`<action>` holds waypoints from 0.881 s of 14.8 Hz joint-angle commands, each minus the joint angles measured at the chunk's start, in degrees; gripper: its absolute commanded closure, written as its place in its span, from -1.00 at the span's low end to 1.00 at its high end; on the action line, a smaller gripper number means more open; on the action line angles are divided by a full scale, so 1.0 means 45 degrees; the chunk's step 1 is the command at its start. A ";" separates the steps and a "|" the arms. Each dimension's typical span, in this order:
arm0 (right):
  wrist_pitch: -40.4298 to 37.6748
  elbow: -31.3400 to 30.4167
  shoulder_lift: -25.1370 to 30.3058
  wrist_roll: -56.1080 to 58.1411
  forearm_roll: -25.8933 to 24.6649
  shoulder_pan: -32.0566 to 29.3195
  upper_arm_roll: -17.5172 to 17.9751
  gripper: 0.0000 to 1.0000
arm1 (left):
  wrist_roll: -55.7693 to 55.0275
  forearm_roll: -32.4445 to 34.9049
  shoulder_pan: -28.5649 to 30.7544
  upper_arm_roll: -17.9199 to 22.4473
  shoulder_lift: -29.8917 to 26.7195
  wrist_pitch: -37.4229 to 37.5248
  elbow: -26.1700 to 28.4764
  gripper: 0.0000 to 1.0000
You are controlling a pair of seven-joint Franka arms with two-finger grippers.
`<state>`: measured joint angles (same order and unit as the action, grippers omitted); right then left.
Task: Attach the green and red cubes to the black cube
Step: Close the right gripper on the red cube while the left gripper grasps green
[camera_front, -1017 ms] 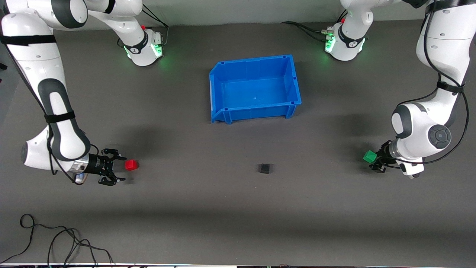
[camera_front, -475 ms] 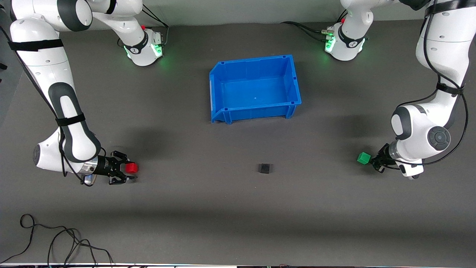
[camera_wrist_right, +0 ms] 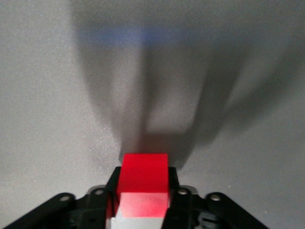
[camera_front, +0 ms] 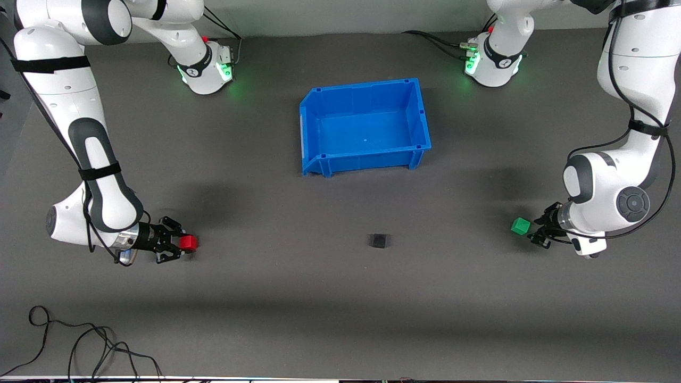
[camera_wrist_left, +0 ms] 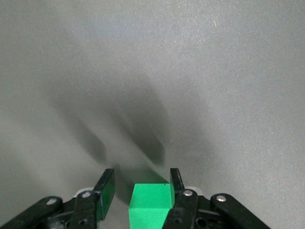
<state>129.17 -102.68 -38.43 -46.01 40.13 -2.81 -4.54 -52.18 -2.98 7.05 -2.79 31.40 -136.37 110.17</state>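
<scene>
The green cube sits off-centre [camera_wrist_left: 168, 194] against one finger of my left gripper. I need to centre the fingers around the green cube [camera_wrist_left: 150, 205] and close them squarely before I move it.
The red cube [camera_front: 188, 243] sits on the grey mat toward the right arm's end. My right gripper [camera_front: 180, 245] is low at the mat and shut on it; in the right wrist view the red cube [camera_wrist_right: 144, 177] fills the gap between the fingers of the gripper [camera_wrist_right: 144, 191]. The green cube [camera_front: 520, 226] rests toward the left arm's end. My left gripper [camera_front: 536, 232] is open around it. In the left wrist view the green cube [camera_wrist_left: 148, 207] touches one finger, with a gap to the other, inside the gripper [camera_wrist_left: 142, 177]. The black cube [camera_front: 379, 241] lies alone on the mat between them.
An empty blue bin [camera_front: 367, 157] stands farther from the front camera than the black cube, mid-table. A loose black cable [camera_front: 80, 343] lies at the near edge toward the right arm's end.
My right gripper moved down to the red cube and shut on it. The green cube and my left gripper shifted a little toward the middle of the table, then the arm drew back slightly.
</scene>
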 commanded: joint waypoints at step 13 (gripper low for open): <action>-0.0090 0.0104 0.0141 0.0440 0.0379 0.0098 -0.0047 0.45 | -0.0514 -0.0783 -0.0259 -0.0024 0.0190 0.0440 -0.0340 0.62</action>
<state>129.16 -101.91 -38.40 -45.73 40.14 -2.69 -4.49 -53.68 -5.99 6.10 -3.36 32.66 -135.68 109.52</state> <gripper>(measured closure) 0.604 0.612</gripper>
